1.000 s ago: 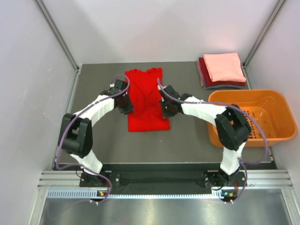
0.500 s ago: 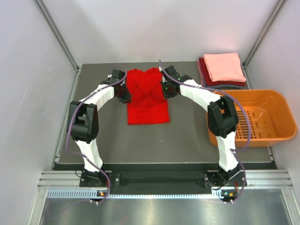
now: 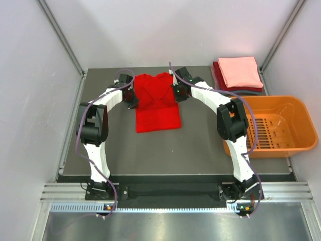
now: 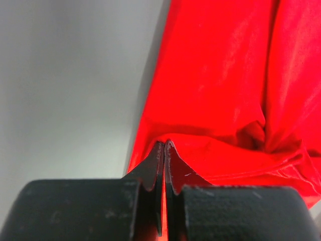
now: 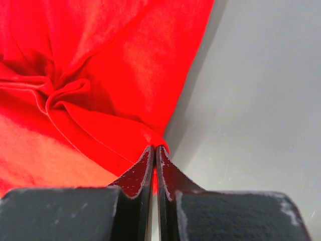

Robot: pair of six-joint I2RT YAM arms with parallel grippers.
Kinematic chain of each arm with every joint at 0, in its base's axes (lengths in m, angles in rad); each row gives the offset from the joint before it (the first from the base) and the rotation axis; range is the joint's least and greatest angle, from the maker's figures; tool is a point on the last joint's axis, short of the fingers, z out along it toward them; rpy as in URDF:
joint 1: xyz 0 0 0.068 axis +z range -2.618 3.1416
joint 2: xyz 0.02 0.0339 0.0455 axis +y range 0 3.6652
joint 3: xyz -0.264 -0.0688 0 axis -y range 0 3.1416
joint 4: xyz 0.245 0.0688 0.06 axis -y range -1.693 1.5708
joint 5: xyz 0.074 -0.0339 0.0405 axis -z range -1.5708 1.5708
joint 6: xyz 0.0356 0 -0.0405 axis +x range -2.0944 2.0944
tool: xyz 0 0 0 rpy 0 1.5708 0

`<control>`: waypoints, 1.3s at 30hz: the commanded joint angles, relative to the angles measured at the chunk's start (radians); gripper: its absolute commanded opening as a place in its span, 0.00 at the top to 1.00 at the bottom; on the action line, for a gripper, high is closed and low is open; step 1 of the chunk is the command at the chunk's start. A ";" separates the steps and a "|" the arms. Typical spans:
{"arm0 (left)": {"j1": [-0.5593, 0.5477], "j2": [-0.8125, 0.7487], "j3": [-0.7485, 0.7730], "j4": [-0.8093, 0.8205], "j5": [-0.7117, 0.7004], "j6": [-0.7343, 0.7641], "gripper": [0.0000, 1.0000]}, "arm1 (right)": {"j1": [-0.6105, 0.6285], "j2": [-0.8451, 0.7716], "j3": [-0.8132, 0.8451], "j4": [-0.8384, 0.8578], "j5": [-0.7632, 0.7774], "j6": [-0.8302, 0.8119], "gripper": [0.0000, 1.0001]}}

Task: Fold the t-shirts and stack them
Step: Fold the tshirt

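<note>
The pinched cloth [image 5: 159,140] is in line with the red t-shirt's side edge [image 5: 176,100], so the robot's right gripper keeps lowering the cloth until it lies flat, then lets go there.
A bright red t-shirt [image 3: 156,102] lies on the dark table, its far part bunched and doubled back. My left gripper [image 3: 132,97] is shut on the shirt's left edge; the left wrist view shows red cloth [image 4: 220,100] pinched between its tips [image 4: 164,145]. My right gripper [image 3: 178,93] is shut on the shirt's right edge, with red cloth [image 5: 100,75] caught between its tips [image 5: 155,148]. A stack of folded t-shirts [image 3: 237,75], salmon-pink on top of dark red and grey-blue, sits at the far right corner.
An orange plastic basket [image 3: 271,125] stands at the right of the table, near the right arm. White walls close in the table at the left, back and right.
Both grippers have moved toward the far edge, each holding a side of the red shirt. The shirt's far part has bunched and its visible length has shortened.
</note>
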 commanded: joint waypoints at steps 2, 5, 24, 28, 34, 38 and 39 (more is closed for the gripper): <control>0.015 0.001 0.043 0.044 -0.037 -0.010 1.00 | -0.019 0.006 0.057 0.055 -0.025 -0.046 1.00; 0.015 -0.003 0.033 0.067 -0.039 -0.010 1.00 | -0.022 0.009 0.057 0.076 -0.032 -0.056 1.00; 0.019 0.027 0.056 0.123 -0.103 -0.004 0.95 | -0.054 0.086 0.113 0.171 -0.036 -0.070 0.96; 0.021 -0.006 0.106 0.032 -0.183 0.036 0.72 | -0.063 0.089 0.169 0.141 -0.028 -0.052 0.77; 0.016 -0.149 0.084 -0.074 -0.220 0.125 0.66 | -0.074 -0.035 0.114 0.033 -0.039 0.006 0.60; 0.010 -0.267 -0.083 -0.060 -0.102 0.125 0.65 | -0.065 -0.163 -0.064 0.019 -0.080 0.022 0.56; 0.010 -0.288 -0.153 -0.043 -0.080 0.123 0.64 | -0.065 -0.207 -0.099 0.024 -0.094 0.023 0.56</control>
